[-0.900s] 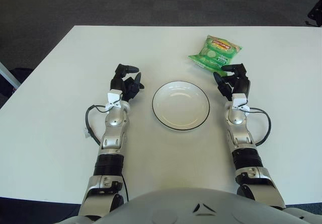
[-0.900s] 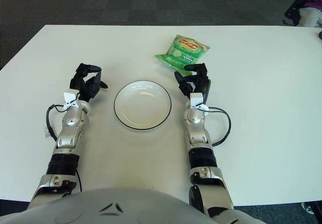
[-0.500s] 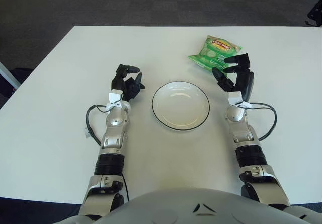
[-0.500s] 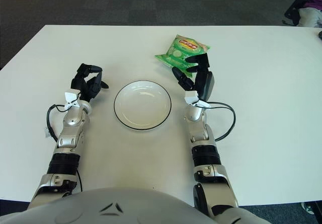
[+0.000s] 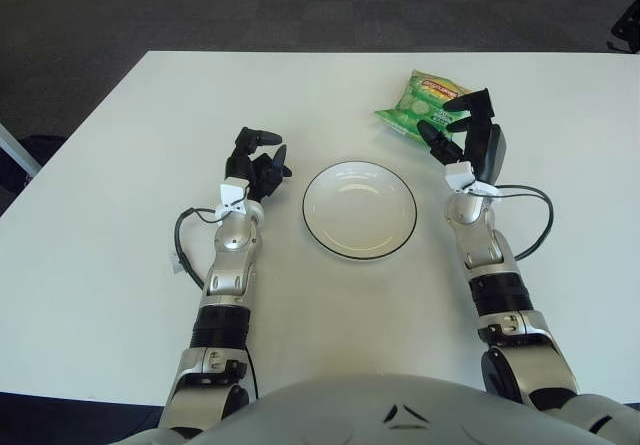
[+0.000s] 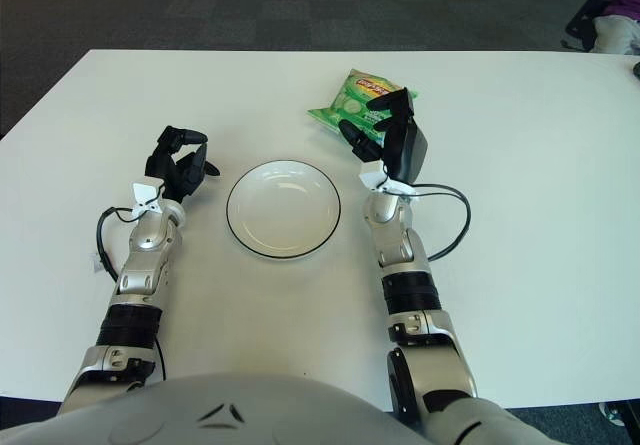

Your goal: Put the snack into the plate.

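The green snack bag [image 5: 422,101] is showing a rounded, bulging middle [image 5: 416,108]. The bag will keep its puffed shape instead of folding over when I pick it up by its side.
A green snack bag [image 5: 426,103] with a red and yellow label lies flat on the white table [image 5: 120,225], back right of a round white plate [image 5: 359,208] with a dark rim. The plate holds nothing. My right hand [image 5: 462,129] is raised just over the bag's near right edge, fingers spread and holding nothing; in the right eye view this right hand [image 6: 385,128] hides part of the snack bag [image 6: 358,97]. My left hand [image 5: 258,157] shows left of the plate, fingers curled with nothing in them.
Black cables loop beside both forearms on the table, one cable [image 5: 528,227] at the right and another cable [image 5: 181,248] at the left. Dark carpet lies beyond the table's far edge [image 5: 380,53].
My right hand has lifted and travelled forward from beside the plate to the near edge of the snack bag. The left hand crept slightly to the right. Bag and plate have not moved.
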Action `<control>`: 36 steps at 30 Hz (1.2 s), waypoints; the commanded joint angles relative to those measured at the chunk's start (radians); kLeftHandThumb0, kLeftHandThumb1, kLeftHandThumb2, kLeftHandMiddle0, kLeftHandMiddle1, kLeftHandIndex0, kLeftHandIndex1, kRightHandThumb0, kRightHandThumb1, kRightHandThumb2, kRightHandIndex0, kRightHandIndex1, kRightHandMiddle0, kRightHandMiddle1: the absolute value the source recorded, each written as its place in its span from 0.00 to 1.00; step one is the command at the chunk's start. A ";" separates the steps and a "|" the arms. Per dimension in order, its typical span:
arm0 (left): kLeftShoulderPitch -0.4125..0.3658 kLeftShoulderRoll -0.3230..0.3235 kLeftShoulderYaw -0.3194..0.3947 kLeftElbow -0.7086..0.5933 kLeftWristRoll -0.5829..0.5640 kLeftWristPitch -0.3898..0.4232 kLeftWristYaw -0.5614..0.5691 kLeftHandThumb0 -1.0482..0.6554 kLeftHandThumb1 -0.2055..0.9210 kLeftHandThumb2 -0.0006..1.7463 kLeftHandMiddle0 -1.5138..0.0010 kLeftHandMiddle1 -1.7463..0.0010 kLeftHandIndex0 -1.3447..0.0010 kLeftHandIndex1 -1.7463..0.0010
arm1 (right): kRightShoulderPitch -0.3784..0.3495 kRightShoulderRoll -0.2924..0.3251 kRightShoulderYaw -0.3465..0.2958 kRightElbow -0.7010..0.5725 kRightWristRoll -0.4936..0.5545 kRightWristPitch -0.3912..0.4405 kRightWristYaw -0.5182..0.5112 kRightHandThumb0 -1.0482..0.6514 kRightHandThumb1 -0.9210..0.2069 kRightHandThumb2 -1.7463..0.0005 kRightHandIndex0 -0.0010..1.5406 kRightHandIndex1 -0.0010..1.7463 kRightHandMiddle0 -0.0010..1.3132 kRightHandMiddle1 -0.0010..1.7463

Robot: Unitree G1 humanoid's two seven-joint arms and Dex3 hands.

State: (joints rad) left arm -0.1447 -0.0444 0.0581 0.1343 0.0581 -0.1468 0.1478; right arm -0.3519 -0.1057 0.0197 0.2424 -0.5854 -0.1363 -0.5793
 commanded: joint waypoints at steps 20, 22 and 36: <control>0.007 -0.021 -0.009 -0.030 0.007 -0.013 0.027 0.41 1.00 0.20 0.38 0.20 0.72 0.10 | -0.206 -0.300 0.171 0.272 -0.197 -0.077 0.006 0.26 0.00 0.98 0.24 0.03 0.22 0.21; 0.007 -0.021 -0.009 -0.031 0.007 -0.013 0.027 0.41 1.00 0.20 0.38 0.20 0.72 0.10 | -0.214 -0.313 0.182 0.282 -0.197 -0.080 0.030 0.23 0.00 0.96 0.22 0.01 0.22 0.17; 0.009 -0.017 -0.009 -0.031 0.001 -0.020 0.020 0.41 1.00 0.20 0.38 0.20 0.72 0.10 | -0.277 -0.347 0.225 0.378 -0.134 -0.091 0.231 0.13 0.00 0.89 0.01 0.00 0.10 0.05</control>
State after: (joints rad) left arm -0.1440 -0.0679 0.0485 0.1148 0.0572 -0.1542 0.1692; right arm -0.5950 -0.4476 0.2439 0.5897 -0.7514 -0.2139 -0.3774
